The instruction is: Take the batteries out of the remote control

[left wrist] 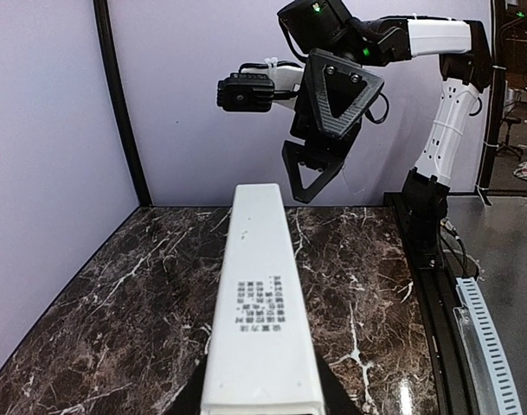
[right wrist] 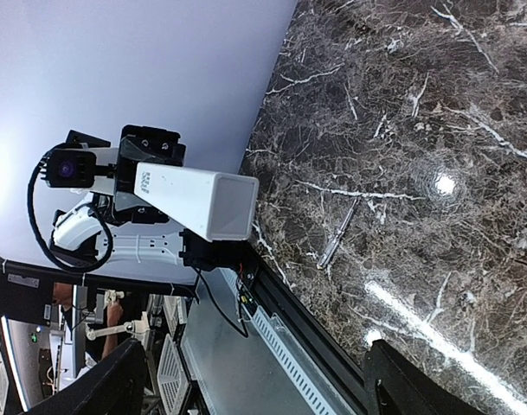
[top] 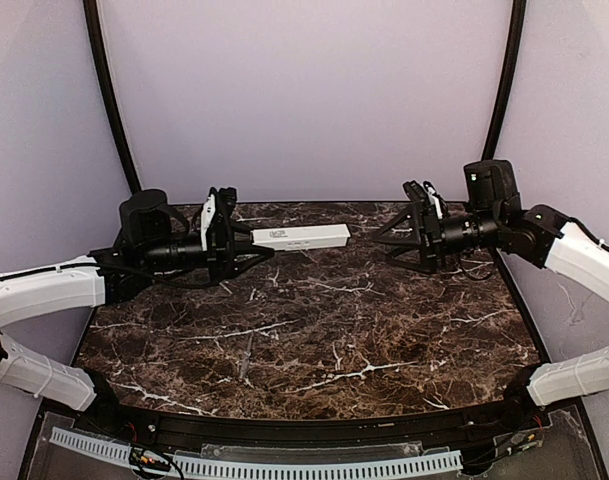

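Note:
My right gripper is blocked from the batteries, because the remote control's back cover (top: 299,235) hides them. It should first pinch the cover at the remote's loose end (top: 341,232) and lift it off.
The remote control (top: 300,237) is a long white bar held level above the marble table (top: 314,330), its back with printed text facing up (left wrist: 261,285). My left gripper (top: 252,245) is shut on its left end, with dark fingers on both sides (left wrist: 261,402). My right gripper (top: 384,243) stands open a short way off the remote's free end (right wrist: 194,199), facing it and not touching it. No batteries show; they are hidden. A slim grey stick-like shape (right wrist: 337,233) lies on the marble below the remote, and I cannot tell what it is.
Pale walls close the back and both sides, with black posts (top: 109,90) in the corners. A black rail with a white slotted strip (top: 314,465) runs along the near edge.

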`<state>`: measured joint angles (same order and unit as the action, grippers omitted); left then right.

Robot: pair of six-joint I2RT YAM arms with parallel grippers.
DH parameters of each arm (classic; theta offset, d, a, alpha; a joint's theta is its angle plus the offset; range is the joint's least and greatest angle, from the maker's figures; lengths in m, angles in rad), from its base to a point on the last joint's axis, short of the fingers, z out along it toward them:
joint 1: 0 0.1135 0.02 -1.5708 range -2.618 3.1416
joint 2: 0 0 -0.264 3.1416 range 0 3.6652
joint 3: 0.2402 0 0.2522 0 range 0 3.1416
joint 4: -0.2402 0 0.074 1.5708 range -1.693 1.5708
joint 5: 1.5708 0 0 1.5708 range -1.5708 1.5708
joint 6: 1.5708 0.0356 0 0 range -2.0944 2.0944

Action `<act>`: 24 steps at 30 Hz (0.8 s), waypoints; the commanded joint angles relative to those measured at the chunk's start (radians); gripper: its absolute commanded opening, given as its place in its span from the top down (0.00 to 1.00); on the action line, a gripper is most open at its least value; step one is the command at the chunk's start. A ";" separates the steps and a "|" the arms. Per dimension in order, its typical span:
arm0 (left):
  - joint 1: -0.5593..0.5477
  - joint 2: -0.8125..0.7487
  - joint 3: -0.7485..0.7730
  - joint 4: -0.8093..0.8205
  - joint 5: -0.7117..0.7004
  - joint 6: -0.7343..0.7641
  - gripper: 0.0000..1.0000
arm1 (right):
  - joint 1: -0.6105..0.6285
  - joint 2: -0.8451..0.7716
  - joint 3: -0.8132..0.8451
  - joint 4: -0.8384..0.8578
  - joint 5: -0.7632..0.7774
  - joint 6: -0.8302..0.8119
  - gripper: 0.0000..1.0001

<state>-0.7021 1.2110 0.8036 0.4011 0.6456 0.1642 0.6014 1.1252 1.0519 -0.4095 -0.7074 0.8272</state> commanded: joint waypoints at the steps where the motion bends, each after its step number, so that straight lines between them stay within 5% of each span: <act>1: 0.006 0.019 0.047 -0.013 0.013 -0.015 1.00 | -0.006 0.006 0.013 0.042 -0.026 0.008 0.14; 11: 0.006 0.010 0.019 0.028 -0.014 -0.026 1.00 | -0.005 0.043 -0.003 0.117 -0.072 0.042 0.18; 24: 0.004 0.073 0.051 0.027 0.147 -0.075 1.00 | 0.009 0.113 0.018 0.200 -0.102 0.075 0.35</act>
<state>-0.7021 1.2789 0.8185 0.3943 0.7277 0.1165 0.6018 1.2190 1.0523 -0.2615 -0.7891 0.8982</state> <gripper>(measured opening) 0.291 0.669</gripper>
